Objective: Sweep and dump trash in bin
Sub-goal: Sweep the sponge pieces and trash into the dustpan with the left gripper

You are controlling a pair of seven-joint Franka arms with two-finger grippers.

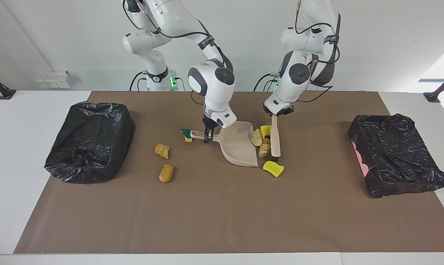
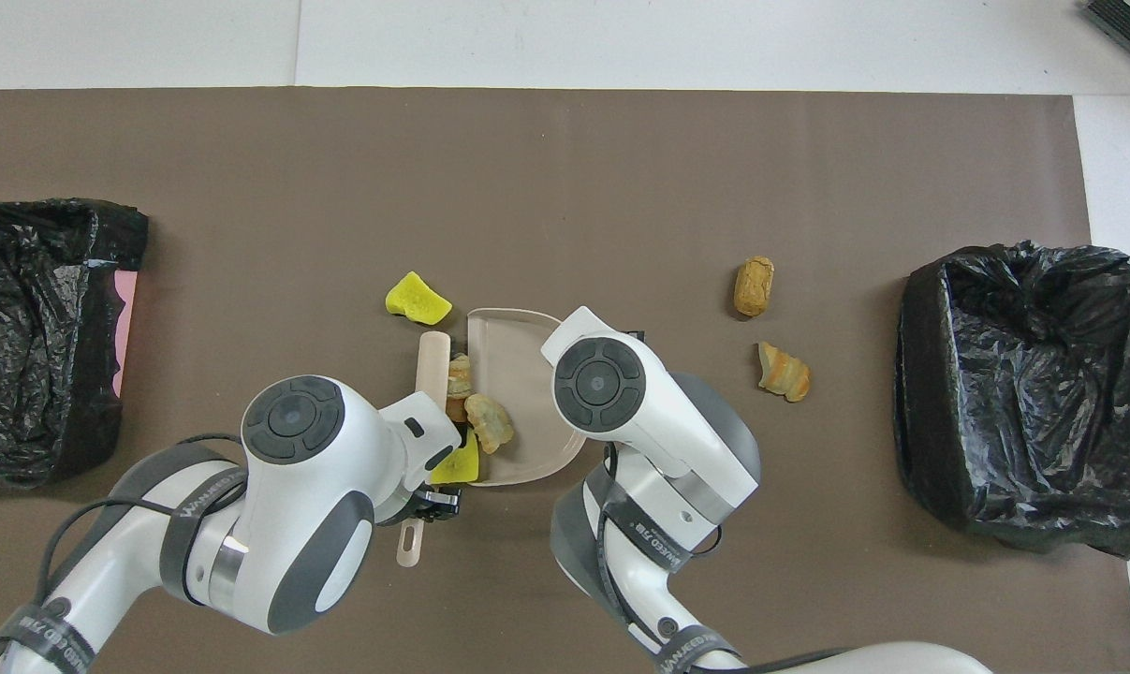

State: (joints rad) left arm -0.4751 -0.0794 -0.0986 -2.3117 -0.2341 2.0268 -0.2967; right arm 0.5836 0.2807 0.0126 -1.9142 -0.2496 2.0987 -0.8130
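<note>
A yellow chunk (image 2: 418,299) is on the brush's far side from the pan. My left gripper should pull the brush back behind that chunk and sweep it in.
My right gripper (image 1: 208,138) is shut on the handle of the beige dustpan (image 1: 238,145), which lies flat on the brown mat. My left gripper (image 1: 277,113) is shut on the handle of the beige brush (image 1: 276,138), which lies beside the pan's mouth. Between brush and pan sit a yellow sponge chunk (image 1: 266,129) and two bread-like lumps (image 1: 256,137) of trash. Another yellow chunk (image 1: 273,168) lies by the brush's tip. A green-backed sponge (image 1: 187,135) touches the pan's handle end. Two orange-brown lumps (image 1: 162,151) (image 1: 166,173) lie toward the right arm's end.
A black bag-lined bin (image 1: 91,141) stands at the right arm's end of the mat. A second black-lined bin (image 1: 396,154) stands at the left arm's end. The brown mat (image 1: 222,213) covers most of the white table.
</note>
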